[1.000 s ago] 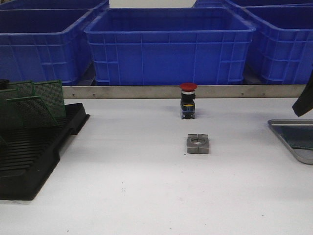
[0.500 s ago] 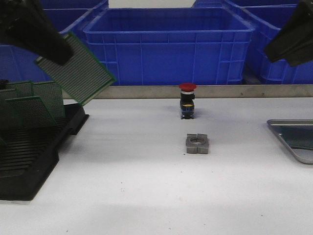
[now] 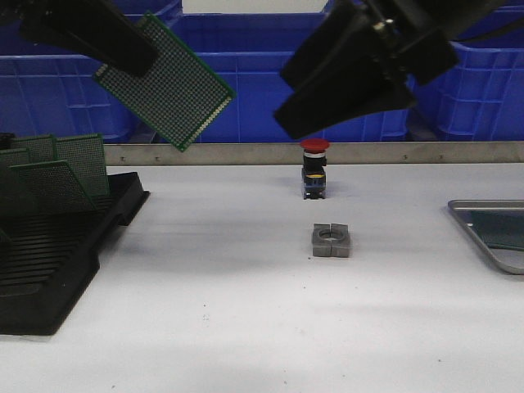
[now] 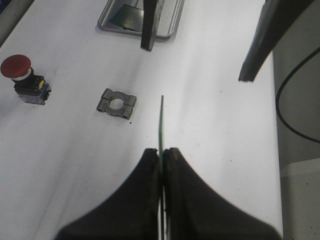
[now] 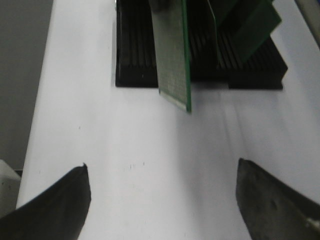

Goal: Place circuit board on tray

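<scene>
My right gripper should grab the circuit board (image 3: pixel 210 100) by its free edge and carry it over, because the grey tray (image 3: pixel 496 234) is far across from my left gripper.
My left gripper (image 3: pixel 141 51) is shut on a green circuit board (image 3: pixel 168 82) and holds it tilted, high above the table's left side. In the left wrist view the gripper (image 4: pixel 162 151) pinches the board (image 4: pixel 161 117), seen edge-on. My right gripper (image 3: pixel 282 105) is open and empty, high over the table's middle, with its tips toward the board. In the right wrist view the gripper (image 5: pixel 161 163) is wide open, with the board (image 5: pixel 175 55) ahead of it. The grey tray (image 3: pixel 483 233) lies at the right edge, and also shows in the left wrist view (image 4: pixel 103 25), with something dark green in it.
A black slotted rack (image 3: pixel 57 262) with several green boards stands at the left. A red push button (image 3: pixel 314 168) and a grey metal clamp block (image 3: pixel 331 240) sit mid-table. Big blue crates (image 3: pixel 282 82) line the back behind a metal rail.
My left gripper has carried the board to the right and a little up. My right arm has swung in from the far right to the middle, toward the board.
</scene>
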`<state>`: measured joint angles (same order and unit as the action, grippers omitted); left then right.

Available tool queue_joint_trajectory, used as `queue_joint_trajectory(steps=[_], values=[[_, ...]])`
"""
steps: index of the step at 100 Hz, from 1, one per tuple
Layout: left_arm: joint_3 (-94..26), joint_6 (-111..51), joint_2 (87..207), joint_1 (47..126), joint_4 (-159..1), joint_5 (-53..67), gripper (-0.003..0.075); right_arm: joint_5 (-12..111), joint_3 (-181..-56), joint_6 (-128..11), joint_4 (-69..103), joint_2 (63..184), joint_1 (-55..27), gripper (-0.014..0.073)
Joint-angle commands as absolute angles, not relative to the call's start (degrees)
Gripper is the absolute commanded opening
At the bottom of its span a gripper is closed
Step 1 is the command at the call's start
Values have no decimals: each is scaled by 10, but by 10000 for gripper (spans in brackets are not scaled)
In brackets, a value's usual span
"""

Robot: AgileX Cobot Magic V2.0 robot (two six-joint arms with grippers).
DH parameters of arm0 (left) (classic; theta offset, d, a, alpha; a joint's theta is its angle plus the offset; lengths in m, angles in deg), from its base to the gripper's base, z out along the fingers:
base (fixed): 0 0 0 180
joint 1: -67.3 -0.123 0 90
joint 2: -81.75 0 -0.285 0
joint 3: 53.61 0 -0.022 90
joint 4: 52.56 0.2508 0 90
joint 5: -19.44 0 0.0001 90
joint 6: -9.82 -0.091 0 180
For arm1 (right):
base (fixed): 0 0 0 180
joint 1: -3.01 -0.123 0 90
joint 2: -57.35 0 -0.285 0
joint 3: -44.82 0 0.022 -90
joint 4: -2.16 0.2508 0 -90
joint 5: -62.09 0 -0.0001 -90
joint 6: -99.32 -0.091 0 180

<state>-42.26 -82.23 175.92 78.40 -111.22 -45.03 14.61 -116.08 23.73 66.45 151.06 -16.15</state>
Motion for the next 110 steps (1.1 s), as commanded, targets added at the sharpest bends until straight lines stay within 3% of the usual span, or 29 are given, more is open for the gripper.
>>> queue_joint_trajectory(steps=[1, 23, 30, 38, 52, 62, 70, 77, 96, 110], values=[[-440, -820, 1742, 790, -1153, -462, -20, 167, -1178, 275, 747, 1505, -190, 610], [-440, -820, 1742, 790, -1153, -462, -20, 173, -1184, 291, 850, 1552, -238, 610], [-440, -820, 1742, 790, -1153, -466, -20, 173, -1186, 291, 886, 1562, -241, 570], [-440, -820, 1742, 790, -1153, -479, -20, 173, -1189, 291, 915, 1571, -241, 446], [-440, -820, 1742, 790, -1153, -484, -20, 171, -1189, 291, 946, 1575, -241, 100], [-440, -820, 1742, 790, -1153, -481, -19, 170, -1189, 291, 946, 1575, -241, -76], [-440, -820, 1742, 790, -1153, -481, 0, 170, -1189, 290, 946, 1575, -241, -69], [-440, -820, 1742, 790, -1153, -481, 69, 170, -1189, 290, 946, 1575, -241, -69], [-440, -820, 1742, 790, -1153, -473, 389, 166, -1188, 211, 934, 1575, -241, -69], [-440, -820, 1742, 790, -1153, -454, 434, 160, -1173, 88, 926, 1575, -241, -69]])
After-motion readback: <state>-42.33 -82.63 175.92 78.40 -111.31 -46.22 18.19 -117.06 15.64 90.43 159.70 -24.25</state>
